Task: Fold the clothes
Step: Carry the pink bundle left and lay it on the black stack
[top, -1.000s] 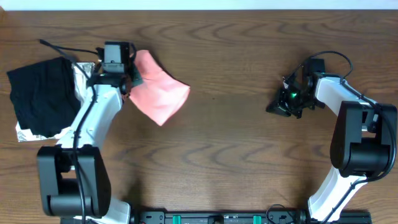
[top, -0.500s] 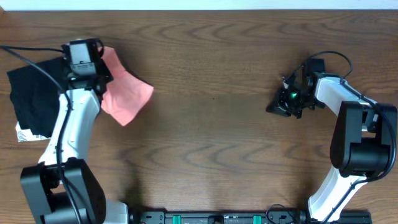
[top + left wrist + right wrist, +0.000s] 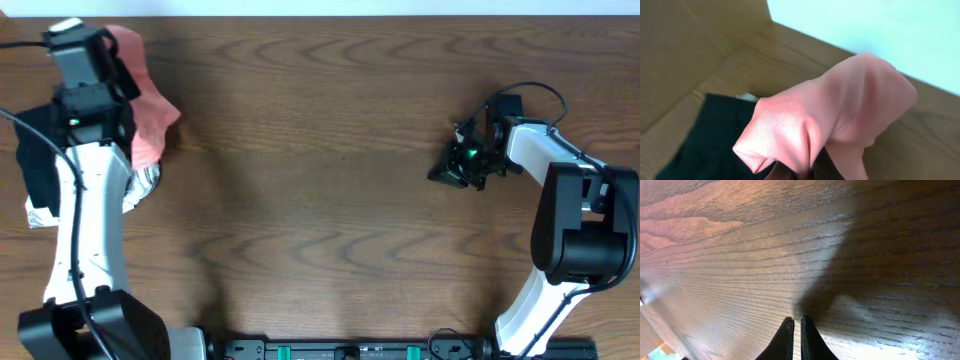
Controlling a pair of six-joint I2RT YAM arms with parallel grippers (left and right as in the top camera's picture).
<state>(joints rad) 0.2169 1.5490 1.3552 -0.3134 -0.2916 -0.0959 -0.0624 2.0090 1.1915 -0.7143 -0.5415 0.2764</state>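
The pink shirt (image 3: 150, 112) hangs folded above the black folded garment (image 3: 38, 162), so the robot's left gripper should keep going across and let go once the shirt lies over that garment.
The clothes are a salmon-pink shirt (image 3: 152, 118), folded into a bundle and hanging at the far left of the table. My left gripper (image 3: 118, 80) is shut on it. In the left wrist view a pinched fold of the pink shirt (image 3: 840, 115) rises from the left gripper (image 3: 807, 172), whose dark fingers barely show at the bottom edge. The shirt hangs over the black folded garment (image 3: 700, 142). No lettering shows. My right gripper (image 3: 440, 172) rests low on the bare wood at the right, shut and empty; its fingertips (image 3: 788, 330) nearly touch.
The black folded garment (image 3: 35, 160) lies at the left edge on a silvery-white patterned cloth (image 3: 145, 180). The left arm crosses over both. The wooden table (image 3: 330, 200) stretches between the arms. Its far edge runs close behind the left gripper.
My left gripper has carried the pink shirt leftward and toward the far edge, from beside the pile to above it. The right arm has not moved.
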